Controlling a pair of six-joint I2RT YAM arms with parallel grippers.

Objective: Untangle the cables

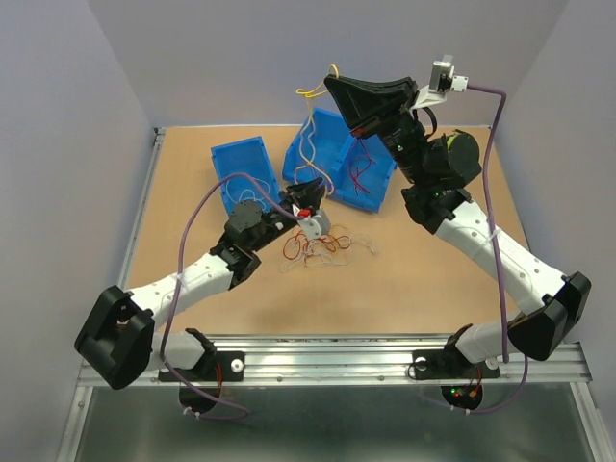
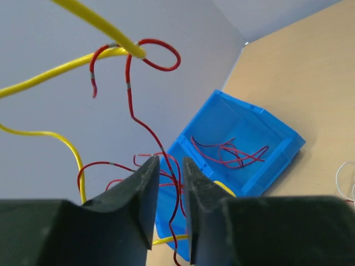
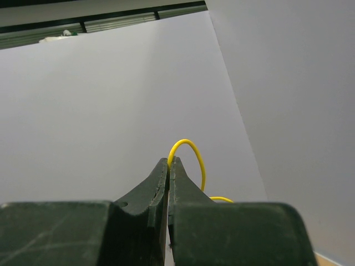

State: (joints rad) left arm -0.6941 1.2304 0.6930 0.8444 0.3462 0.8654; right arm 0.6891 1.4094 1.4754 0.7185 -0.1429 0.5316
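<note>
The hooked red wire hangs [image 2: 133, 51] on the yellow wire of my right gripper, so my left gripper should pinch the red wire [image 2: 166, 158] and pull it back out of the way.
My right gripper [image 1: 330, 83] is raised high over the back of the table, shut on a yellow wire [image 1: 313, 91]; the right wrist view shows the wire [image 3: 197, 155] looping out of the closed fingertips of that gripper [image 3: 168, 160]. In the left wrist view, that yellow wire [image 2: 55, 69] carries a hooked red wire [image 2: 130, 105] that hangs down. My left gripper [image 2: 170, 160] is open, well above the table [image 1: 313, 186]; the red wire runs through the gap in view, and no finger pinches it. A pile of red and white wires [image 1: 318, 248] lies on the table.
Two blue bins stand at the back: the left one [image 1: 245, 173] and the right one [image 1: 380, 178], which holds red wires [image 2: 227, 152]. Its wall shows in the left wrist view [image 2: 288, 145]. Grey walls enclose the table.
</note>
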